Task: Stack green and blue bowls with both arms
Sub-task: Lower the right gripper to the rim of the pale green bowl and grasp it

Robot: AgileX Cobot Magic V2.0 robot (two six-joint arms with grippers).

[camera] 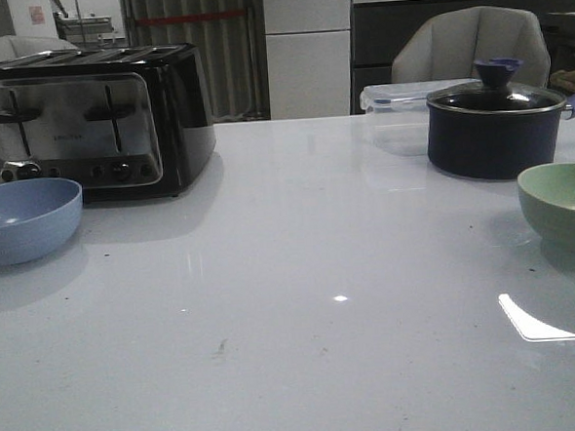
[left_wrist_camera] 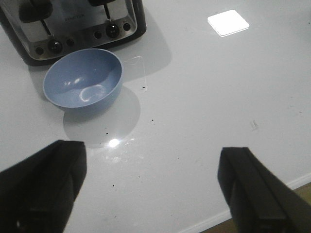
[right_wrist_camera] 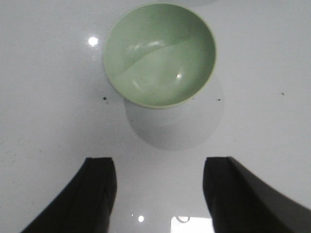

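The green bowl [camera: 565, 210] is on the right side of the table, across from the blue bowl, so my right gripper should put it in the middle of the table [camera: 306, 322] before my left gripper picks up the blue bowl.
The blue bowl [camera: 24, 220] stands upright and empty at the table's left edge, just in front of the toaster; it also shows in the left wrist view [left_wrist_camera: 83, 82]. The green bowl [camera: 564, 206] stands upright and empty at the right edge, in front of the pot; it also shows in the right wrist view [right_wrist_camera: 160, 53]. My left gripper [left_wrist_camera: 153, 167] is open and empty above the table, short of the blue bowl. My right gripper [right_wrist_camera: 160, 170] is open and empty, short of the green bowl. Neither arm shows in the front view.
A black and silver toaster [camera: 86, 120] stands at the back left. A dark navy pot with a glass lid [camera: 497, 124] and a clear plastic container [camera: 393, 111] stand at the back right. The white table [camera: 303, 302] has a near edge in the left wrist view [left_wrist_camera: 252, 206].
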